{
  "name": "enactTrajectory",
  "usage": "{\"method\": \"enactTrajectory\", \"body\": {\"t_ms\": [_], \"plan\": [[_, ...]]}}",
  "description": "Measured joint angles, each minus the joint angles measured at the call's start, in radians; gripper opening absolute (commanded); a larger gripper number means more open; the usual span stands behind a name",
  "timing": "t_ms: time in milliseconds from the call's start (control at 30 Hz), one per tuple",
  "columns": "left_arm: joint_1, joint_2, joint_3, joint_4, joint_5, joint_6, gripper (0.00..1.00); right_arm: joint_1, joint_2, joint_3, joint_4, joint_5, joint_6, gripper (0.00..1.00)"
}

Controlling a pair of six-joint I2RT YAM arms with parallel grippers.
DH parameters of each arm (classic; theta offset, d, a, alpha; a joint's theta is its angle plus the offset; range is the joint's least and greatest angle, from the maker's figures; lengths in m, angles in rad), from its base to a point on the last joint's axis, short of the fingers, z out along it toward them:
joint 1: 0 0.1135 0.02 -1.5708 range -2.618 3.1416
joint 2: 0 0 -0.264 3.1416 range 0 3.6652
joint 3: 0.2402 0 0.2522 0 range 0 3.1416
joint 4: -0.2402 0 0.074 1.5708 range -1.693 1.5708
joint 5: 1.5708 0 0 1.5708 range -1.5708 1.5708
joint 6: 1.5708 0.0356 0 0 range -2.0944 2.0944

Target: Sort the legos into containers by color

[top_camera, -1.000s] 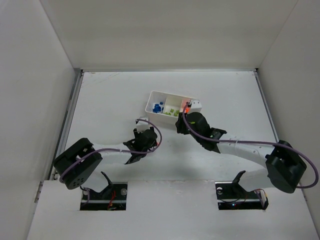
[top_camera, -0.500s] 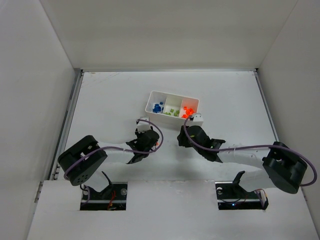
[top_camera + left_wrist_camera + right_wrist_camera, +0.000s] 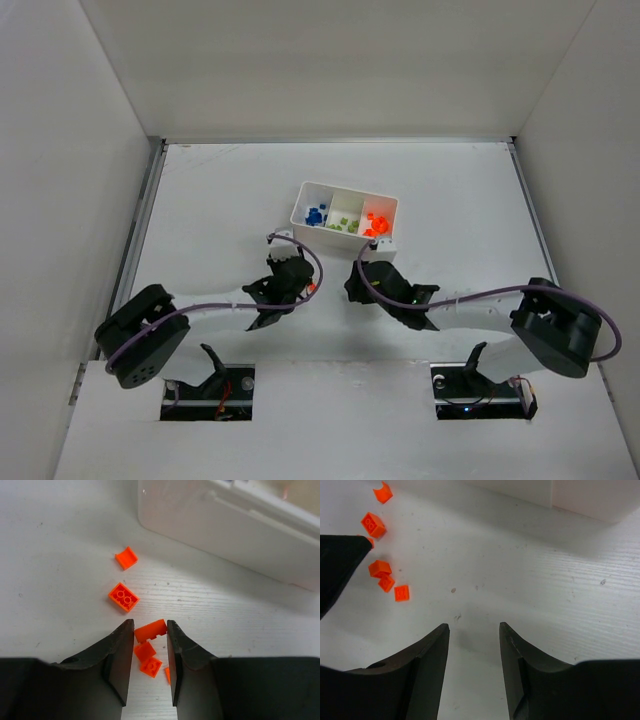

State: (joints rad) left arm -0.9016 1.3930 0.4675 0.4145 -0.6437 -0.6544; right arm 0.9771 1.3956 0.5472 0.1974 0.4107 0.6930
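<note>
Clear table (image 3: 427,599) lies between my open right gripper and the touching orange bricks, so my right gripper should go on there before it closes on the one nearer the tray (image 3: 380,569).
My left gripper (image 3: 150,626) is shut on a small orange brick (image 3: 150,630) at its fingertips, low over the table. Several other orange bricks lie close by: two ahead of it (image 3: 124,596) and others between the fingers (image 3: 151,666). In the top view the left gripper (image 3: 290,287) is in front of the white tray (image 3: 300,203). The tray holds blue bricks (image 3: 315,214) in its left compartment, green (image 3: 343,224) in the middle and orange (image 3: 376,222) in the right. My right gripper (image 3: 472,626) is open and empty over bare table, also in front of the tray (image 3: 360,283).
The tray's near wall (image 3: 225,530) rises just beyond the loose bricks. The right wrist view shows the same orange bricks (image 3: 380,568) at its left, beside the left gripper's dark finger (image 3: 340,560). White walls enclose the table.
My right gripper has drawn back from the tray's orange compartment toward the near side. The left gripper has stayed at the orange bricks, shifting only slightly.
</note>
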Motion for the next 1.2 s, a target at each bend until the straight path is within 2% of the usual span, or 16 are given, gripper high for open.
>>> {"method": "enactTrajectory", "body": {"t_ms": [233,533,867,933,1133,1200], "plan": [[0.041,-0.211,-0.003,-0.035,0.019,-0.002,0.24,0.035,0.094,0.028,0.051,-0.018,-0.005,0.51],[0.205,-0.465,-0.066,-0.119,0.12,-0.068,0.24,0.106,0.346,0.274,0.113,-0.045,-0.112,0.54],[0.264,-0.538,-0.094,-0.172,0.2,-0.095,0.24,0.104,0.488,0.401,0.127,-0.042,-0.192,0.53],[0.269,-0.537,-0.097,-0.174,0.211,-0.095,0.24,0.104,0.507,0.423,0.126,-0.041,-0.202,0.5],[0.275,-0.537,-0.101,-0.172,0.227,-0.095,0.24,0.104,0.546,0.473,0.116,-0.041,-0.215,0.25],[0.275,-0.537,-0.101,-0.172,0.229,-0.095,0.24,0.104,0.546,0.473,0.116,-0.039,-0.214,0.22]]}}
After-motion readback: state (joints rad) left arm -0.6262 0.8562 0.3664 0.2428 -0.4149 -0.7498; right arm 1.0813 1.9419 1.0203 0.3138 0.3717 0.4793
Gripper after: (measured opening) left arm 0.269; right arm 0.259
